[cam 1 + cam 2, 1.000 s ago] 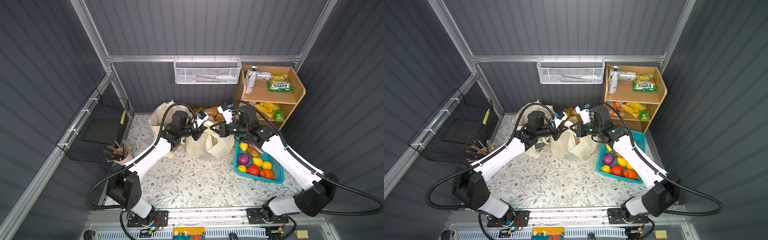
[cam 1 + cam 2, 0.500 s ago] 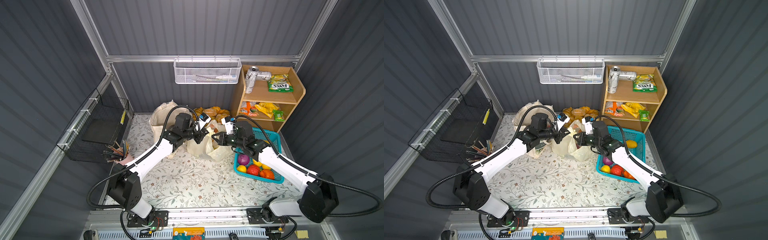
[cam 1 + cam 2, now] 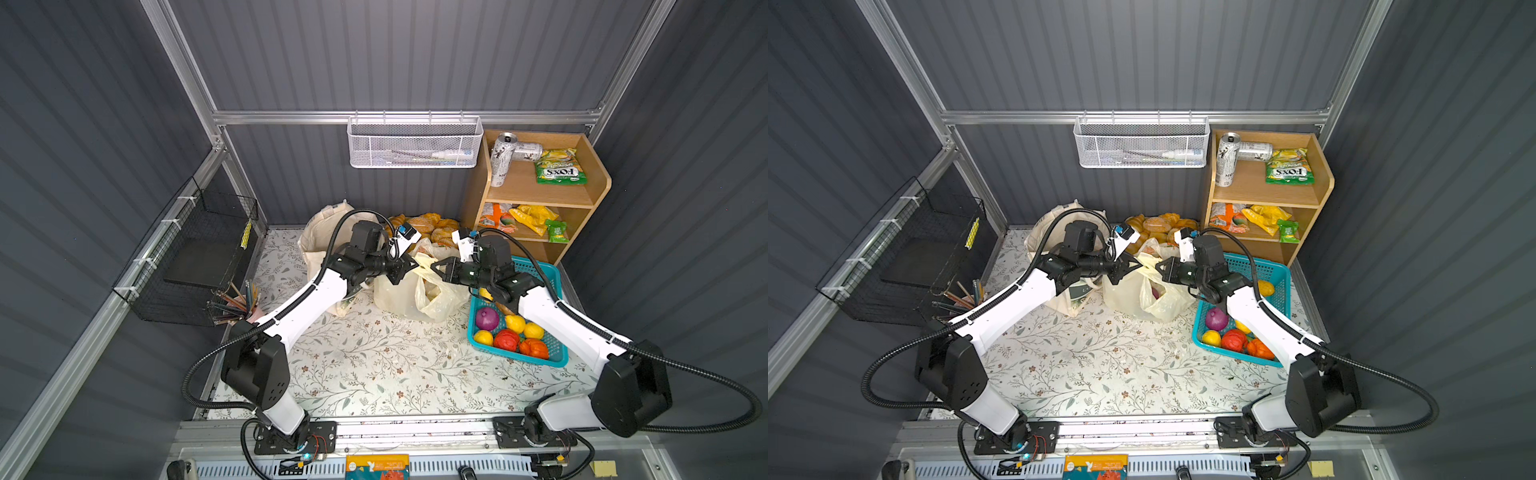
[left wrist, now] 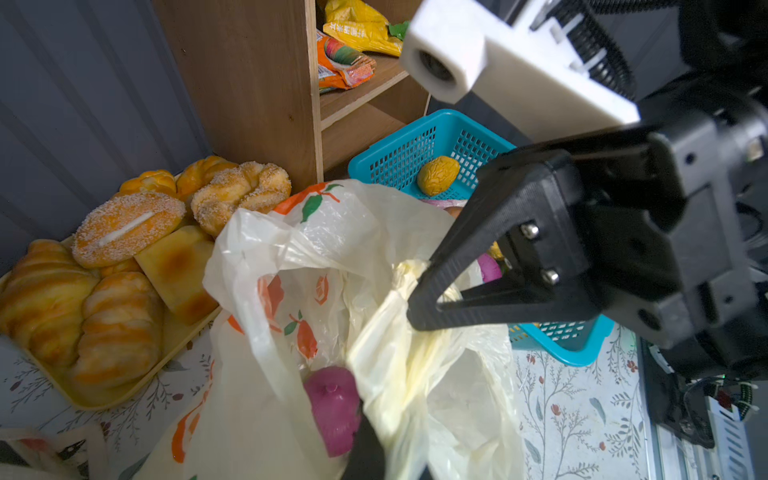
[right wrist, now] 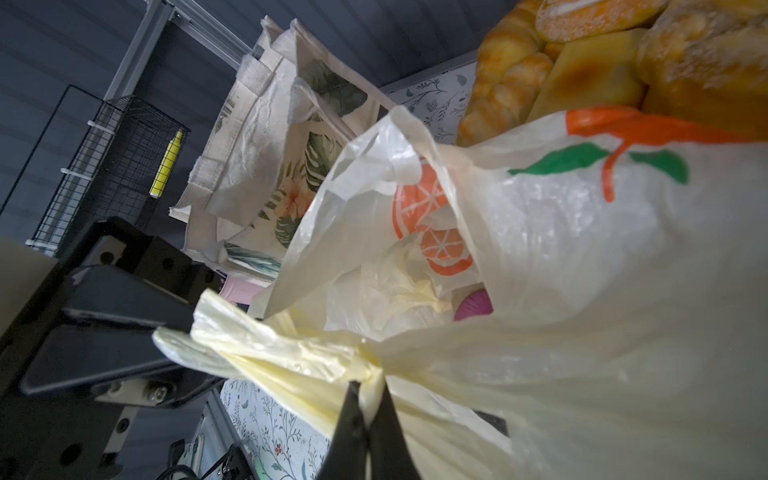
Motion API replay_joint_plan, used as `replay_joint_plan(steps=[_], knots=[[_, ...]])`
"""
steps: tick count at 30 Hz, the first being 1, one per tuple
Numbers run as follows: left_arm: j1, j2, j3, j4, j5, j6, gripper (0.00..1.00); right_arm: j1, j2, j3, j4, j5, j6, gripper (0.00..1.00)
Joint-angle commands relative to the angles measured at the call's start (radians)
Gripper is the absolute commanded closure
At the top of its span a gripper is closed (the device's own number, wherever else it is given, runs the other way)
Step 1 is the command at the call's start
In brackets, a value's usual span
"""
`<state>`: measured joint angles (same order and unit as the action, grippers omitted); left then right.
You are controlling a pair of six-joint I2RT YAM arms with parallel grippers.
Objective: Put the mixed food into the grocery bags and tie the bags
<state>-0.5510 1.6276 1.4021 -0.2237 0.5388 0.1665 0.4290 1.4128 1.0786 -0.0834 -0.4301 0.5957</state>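
Observation:
My right gripper should lower the bunched plastic [image 5: 332,360] before my left gripper takes a fuller hold, because my left gripper pinches the twisted handle just by its tip [image 5: 206,320].
The cream-yellow plastic grocery bag [image 3: 415,291] [image 3: 1142,297] stands at the middle back, mouth open. My left gripper [image 3: 409,266] [image 3: 1136,266] is shut on one twisted handle, and its dark finger [image 4: 370,451] shows under the plastic. My right gripper [image 3: 435,266] [image 5: 368,399] is shut on the other handle, facing the left one a short gap away. A purple onion [image 4: 332,407] lies inside the bag. The beige canvas tote [image 3: 320,241] [image 5: 257,145] slumps behind my left arm. More food, another purple onion [image 3: 487,318] among it, lies in the turquoise basket [image 3: 552,274].
A tray of bread rolls [image 3: 424,224] sits right behind the bag. The wooden shelf [image 3: 536,195] at the back right holds cans and snack packets. A black wire rack [image 3: 199,257] and a pencil cup [image 3: 241,299] stand on the left.
Both grippers have dropped lower and slightly farther apart above the bag, each still holding its handle. The right arm has swung down over the basket.

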Motion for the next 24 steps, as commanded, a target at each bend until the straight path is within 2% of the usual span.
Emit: replay_joint_plan(steps=[1,9,15,21,24], knots=[[0.051,-0.044,0.035,0.142,0.018,-0.062,1.00,-0.014,-0.009,-0.032,-0.182,0.036,0.001,1.00],[0.054,-0.031,0.044,0.178,-0.002,-0.109,1.00,0.095,-0.074,-0.097,-0.190,0.072,0.050,1.00],[0.058,-0.013,0.067,0.152,0.048,-0.115,1.00,0.082,0.048,-0.108,-0.068,0.069,0.074,1.00],[0.075,0.026,0.114,0.064,0.172,-0.108,1.00,0.077,0.060,-0.072,-0.053,0.070,0.066,1.00],[0.076,0.016,0.096,0.085,0.170,-0.123,1.00,0.077,0.061,-0.071,-0.046,0.067,0.064,1.00]])
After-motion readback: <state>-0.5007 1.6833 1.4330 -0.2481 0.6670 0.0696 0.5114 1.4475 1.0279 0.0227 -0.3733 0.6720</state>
